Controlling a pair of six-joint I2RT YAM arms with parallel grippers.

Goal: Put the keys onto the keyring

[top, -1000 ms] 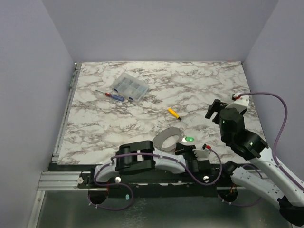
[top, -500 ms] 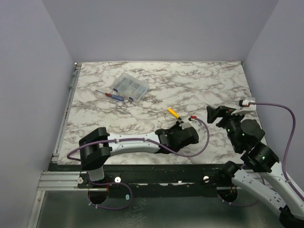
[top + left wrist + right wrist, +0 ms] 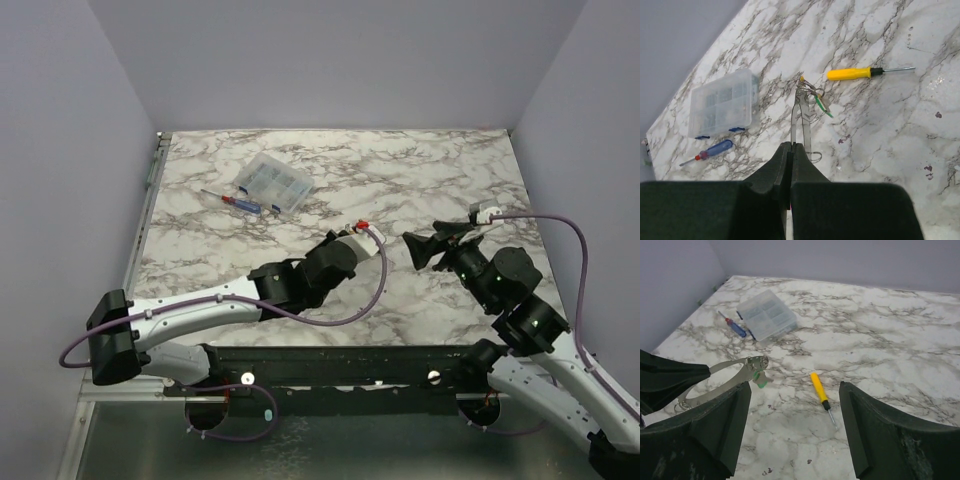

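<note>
The green-headed key hangs free at the keyring's far end [image 3: 757, 361], so my open right gripper keeps moving toward the key and closes on its green head [image 3: 759, 379].
My left gripper [image 3: 791, 145] is shut on the near end of the keyring [image 3: 801, 115], a thin pale grey band that loops forward from the jaws above the table. A small green-headed key [image 3: 822, 106] hangs at the loop's far end beside a metal clasp. In the right wrist view the keyring [image 3: 720, 374] and the key [image 3: 760, 380] show at the left, just past my left finger. My right gripper [image 3: 795, 425] is open and empty, facing the left arm across a short gap. From above, the right gripper [image 3: 420, 250] sits right of the left arm's wrist, which hides the keyring.
A yellow screwdriver [image 3: 855, 73] lies on the marble just beyond the key, also seen as the yellow screwdriver [image 3: 819, 390] between my right fingers. A clear compartment box [image 3: 273, 183] and a red-and-blue screwdriver [image 3: 238, 203] lie at the back left. Grey walls stand on three sides.
The left arm reached from the near edge to the keyring, shut on it and carried it forward to mid-table. The right gripper swung left toward it.
</note>
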